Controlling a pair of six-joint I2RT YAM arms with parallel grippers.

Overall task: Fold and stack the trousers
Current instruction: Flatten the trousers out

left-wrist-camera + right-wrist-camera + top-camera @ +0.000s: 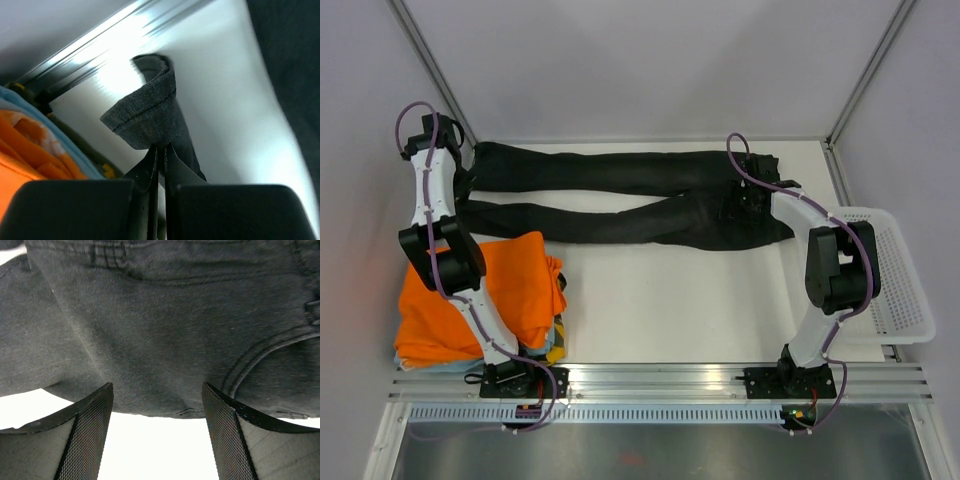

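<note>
The near trouser leg's cuff [145,107] curls up in my left gripper, away from the far leg. Next, I lay it against the far leg's end [492,165] before I grip again.
The black trousers [620,200] lie spread across the far half of the table, with the legs running left and the waist at the right. My left gripper [466,190] sits at the leg ends. In the left wrist view the left gripper [161,146] is shut on a cuff of the trousers [150,112], and the hem curls up above the fingertips. My right gripper [748,205] hovers over the waist end. In the right wrist view the right gripper [156,386] stands open, with the near edge of the trousers [165,315] lying between the two fingers, untouched.
A bright orange garment [510,290] tops a pile of folded clothes at the near left, close beside my left arm. A white slatted basket [900,270] stands at the right edge. Metal frame posts rise at the back corners.
</note>
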